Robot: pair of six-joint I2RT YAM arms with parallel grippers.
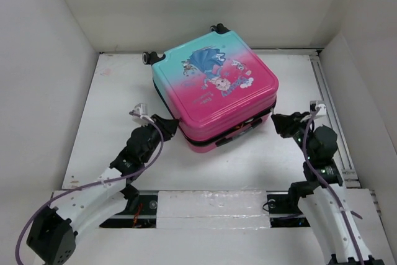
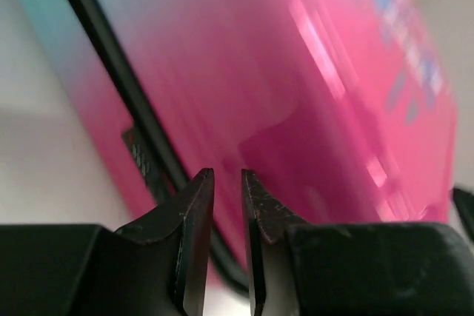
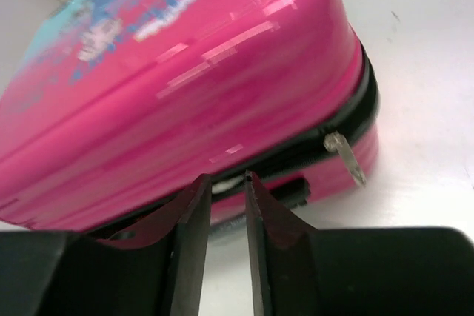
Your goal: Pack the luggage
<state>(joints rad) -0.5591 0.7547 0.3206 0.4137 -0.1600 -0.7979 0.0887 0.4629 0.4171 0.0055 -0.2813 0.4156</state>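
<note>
Next, I move my left gripper to the luggage's front edge (image 1: 213, 141), toward the zipper pull, because the luggage's front seam (image 1: 239, 128) is gaping while my left gripper is around the luggage's corner.
The luggage (image 1: 217, 85) lies flat on the white table, a pink-to-teal shell with the cartoon print facing up and its lid down over a dark seam. My left gripper (image 1: 169, 122) sits at its near left corner, fingers a narrow gap apart with nothing between them. In the left wrist view the left gripper (image 2: 227, 174) points at the pink shell (image 2: 296, 72) beside the black seam (image 2: 118, 72). My right gripper (image 1: 277, 122) is at the near right corner. In the right wrist view the right gripper (image 3: 224, 177) is narrowly open at the seam, left of a metal zipper pull (image 3: 344, 155).
Black wheels (image 1: 147, 58) stick out at the luggage's far side, close to the back wall. White walls enclose the table on three sides. A metal rail (image 1: 329, 97) runs along the right edge. A taped strip (image 1: 211, 203) lies between the arm bases.
</note>
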